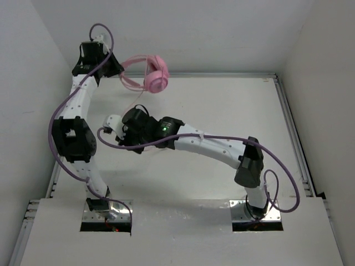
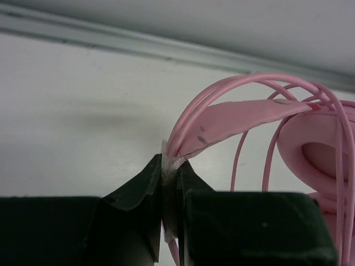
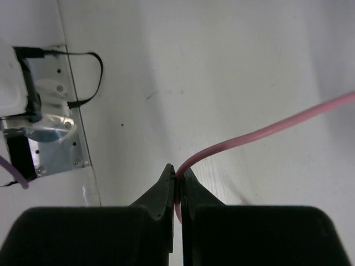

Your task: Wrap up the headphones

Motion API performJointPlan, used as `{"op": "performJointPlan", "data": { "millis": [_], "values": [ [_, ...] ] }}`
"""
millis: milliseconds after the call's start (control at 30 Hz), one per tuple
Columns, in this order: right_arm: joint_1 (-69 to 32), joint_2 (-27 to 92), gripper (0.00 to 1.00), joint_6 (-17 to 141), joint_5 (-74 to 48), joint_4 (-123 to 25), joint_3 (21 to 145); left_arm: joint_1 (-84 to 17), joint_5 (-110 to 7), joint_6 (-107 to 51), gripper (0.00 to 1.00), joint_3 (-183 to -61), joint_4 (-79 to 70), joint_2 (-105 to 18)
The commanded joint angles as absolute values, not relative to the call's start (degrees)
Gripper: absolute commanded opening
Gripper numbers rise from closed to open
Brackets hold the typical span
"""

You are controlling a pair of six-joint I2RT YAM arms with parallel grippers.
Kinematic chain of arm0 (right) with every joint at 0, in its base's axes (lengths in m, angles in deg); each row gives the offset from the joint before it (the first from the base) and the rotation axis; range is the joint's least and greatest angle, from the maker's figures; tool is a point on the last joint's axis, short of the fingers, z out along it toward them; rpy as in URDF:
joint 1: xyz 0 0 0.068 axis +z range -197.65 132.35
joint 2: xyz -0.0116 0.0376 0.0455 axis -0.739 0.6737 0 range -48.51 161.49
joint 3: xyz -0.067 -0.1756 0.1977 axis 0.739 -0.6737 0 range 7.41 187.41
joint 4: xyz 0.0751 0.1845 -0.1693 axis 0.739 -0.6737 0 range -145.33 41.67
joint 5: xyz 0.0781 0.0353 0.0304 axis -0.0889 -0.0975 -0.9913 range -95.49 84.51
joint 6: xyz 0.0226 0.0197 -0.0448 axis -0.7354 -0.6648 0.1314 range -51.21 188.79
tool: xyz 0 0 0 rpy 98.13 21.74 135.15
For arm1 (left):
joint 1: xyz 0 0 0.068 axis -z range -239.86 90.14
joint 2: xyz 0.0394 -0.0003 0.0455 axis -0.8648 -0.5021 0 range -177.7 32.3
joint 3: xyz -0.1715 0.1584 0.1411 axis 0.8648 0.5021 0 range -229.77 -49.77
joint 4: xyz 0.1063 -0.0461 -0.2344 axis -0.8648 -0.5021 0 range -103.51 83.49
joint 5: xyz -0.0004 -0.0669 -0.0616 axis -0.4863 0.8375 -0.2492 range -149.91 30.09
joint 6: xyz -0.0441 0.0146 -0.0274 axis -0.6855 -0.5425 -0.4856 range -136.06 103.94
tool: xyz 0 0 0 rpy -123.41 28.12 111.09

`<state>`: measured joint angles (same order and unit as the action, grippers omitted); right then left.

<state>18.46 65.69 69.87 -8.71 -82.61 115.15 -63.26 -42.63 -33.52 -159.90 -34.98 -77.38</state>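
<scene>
I should carry the pink cable around the earcups (image 1: 156,75) next with my right gripper and let go of it past them, as the cable runs straight from the raised headphones.
The pink headphones (image 1: 152,75) hang above the table's far left, near the back wall. My left gripper (image 1: 117,69) is shut on their thin headband (image 2: 238,119), which it pinches near the middle (image 2: 171,162). An earcup (image 2: 316,158) shows at the right of the left wrist view, with loops of thin pink cable (image 2: 237,166) hanging in front of it. My right gripper (image 1: 123,136) sits lower, at the table's middle left. It is shut (image 3: 177,176) on the pink cable (image 3: 266,132), which runs from the jaws up to the right and out of view.
White walls close in the table at the back and on both sides. A metal rail (image 1: 289,127) runs along the right edge. The arms' mount plates (image 1: 105,217) (image 1: 256,217) sit at the near edge. Purple arm cables (image 1: 61,111) loop beside both arms.
</scene>
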Motion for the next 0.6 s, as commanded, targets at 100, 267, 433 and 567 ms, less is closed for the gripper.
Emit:
{"op": "performJointPlan", "data": {
  "millis": [100,267,433,567],
  "values": [
    [17.57,56.72,0.00,73.35,0.21,-91.83,118.68,-61.97,-53.14,-14.61,0.00,-151.20,-30.06,-71.58],
    [12.31,53.80,0.00,76.26,12.06,-95.17,124.28,-60.48,-47.26,-2.20,0.00,-146.80,-33.03,-71.67],
    [5.19,53.10,0.00,76.34,19.54,-98.33,129.22,-56.61,-35.74,12.58,0.00,-145.66,-40.76,-71.58],
    [1.31,52.40,0.00,77.49,22.37,-98.60,128.18,-55.73,-30.21,19.25,0.00,-146.53,-46.48,-71.67]
  ]
}}
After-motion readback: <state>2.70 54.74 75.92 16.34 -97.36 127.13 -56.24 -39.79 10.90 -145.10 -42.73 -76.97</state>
